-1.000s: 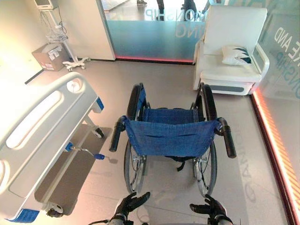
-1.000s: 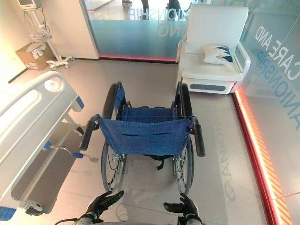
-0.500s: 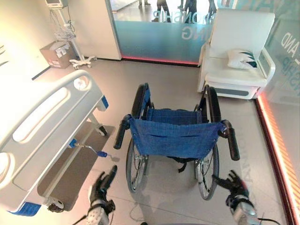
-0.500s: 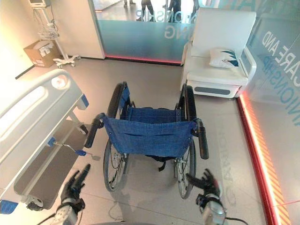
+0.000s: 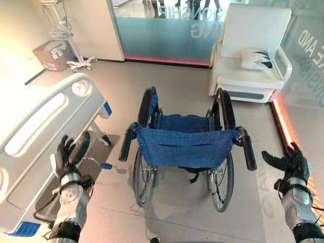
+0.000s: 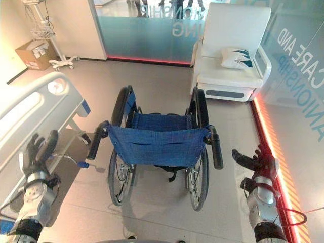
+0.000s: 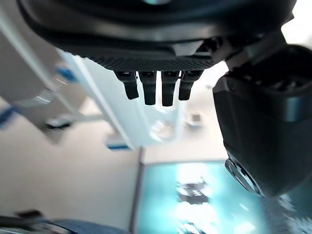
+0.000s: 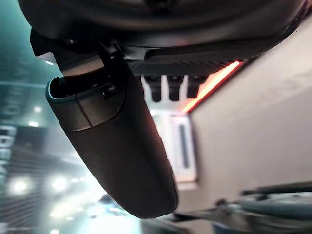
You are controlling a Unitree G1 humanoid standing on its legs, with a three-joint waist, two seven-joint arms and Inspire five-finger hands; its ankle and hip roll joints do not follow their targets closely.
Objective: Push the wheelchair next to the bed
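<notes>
My gripper will make the wheelchair point(image 5: 185, 147) roll freely and swing around the bed's foot when it pushes the wheelchair's handles, because big wheels point(image 5: 221, 185) stand upright on clear floor.
A wheelchair point(image 5: 185, 147) with a blue cloth seat and back stands in the middle of the floor, its back towards me, with a black push handle on the left point(image 5: 126, 143) and on the right point(image 5: 247, 150). The white hospital bed point(image 5: 38, 126) lies to its left. My left hand point(image 5: 71, 152) is raised, open and empty, over the bed's foot corner, left of the left handle. My right hand point(image 5: 288, 163) is up at the right, open, a short way right of the right handle. Neither hand touches the wheelchair.
A white armchair point(image 5: 253, 55) with a cushion stands at the back right. A glass wall with a red floor strip point(image 5: 291, 142) runs along the right. A blue crank handle point(image 5: 104, 165) sticks out from the bed frame. A cardboard box point(image 5: 49, 55) and a wheeled stand point(image 5: 68, 40) are at the back left.
Both hands have risen and spread outward: the left from the floor area up beside the bed, the right up and to the right of the right handle. The wheelchair has stayed put.
</notes>
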